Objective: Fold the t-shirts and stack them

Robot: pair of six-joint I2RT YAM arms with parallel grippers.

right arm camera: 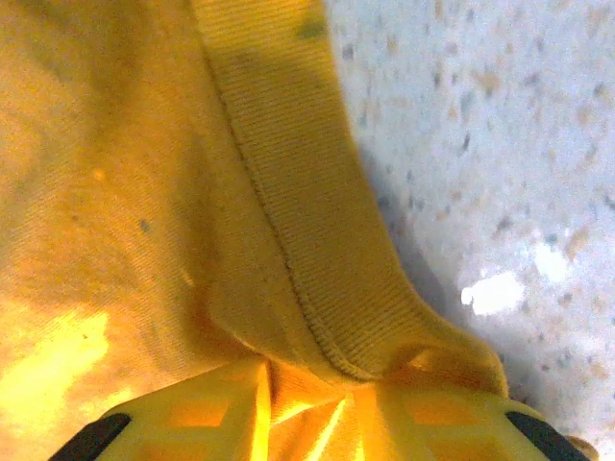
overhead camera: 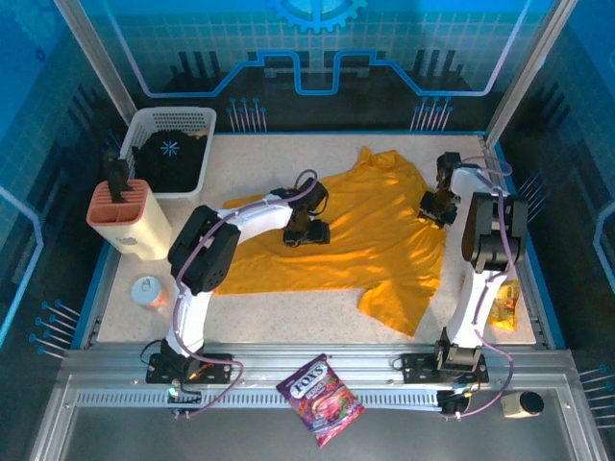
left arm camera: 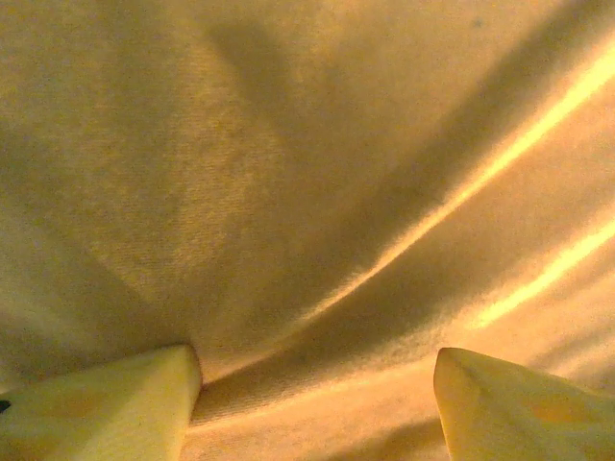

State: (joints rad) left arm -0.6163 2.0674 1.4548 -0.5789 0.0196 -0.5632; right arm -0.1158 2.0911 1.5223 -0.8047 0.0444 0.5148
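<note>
The t-shirt's middle (overhead camera: 351, 240) is creased below my open left gripper. My left gripper needs to grab the hem end close to the basket and spread it flat before it folds.
A golden-yellow t-shirt (overhead camera: 370, 235) lies spread and rumpled across the middle of the table. My left gripper (overhead camera: 306, 230) rests low on the shirt's left part. In the left wrist view, that gripper (left arm camera: 317, 408) is open. Its pale fingers (left arm camera: 125, 403) stand wide apart over creased fabric (left arm camera: 307, 173). My right gripper (overhead camera: 434, 206) is at the shirt's right edge. In the right wrist view it (right arm camera: 307, 408) is shut on the t-shirt (right arm camera: 144, 211). The cloth is pinched just below a ribbed collar band (right arm camera: 288, 173).
A white basket (overhead camera: 173, 144) stands at the back left, with a peach holder (overhead camera: 125, 216) in front of it. A small round cup (overhead camera: 149, 288) sits near the left edge and a yellow packet (overhead camera: 506, 303) at the right. A candy bag (overhead camera: 320, 396) lies on the front rail. Speckled tabletop (right arm camera: 500, 144) shows beside the hem.
</note>
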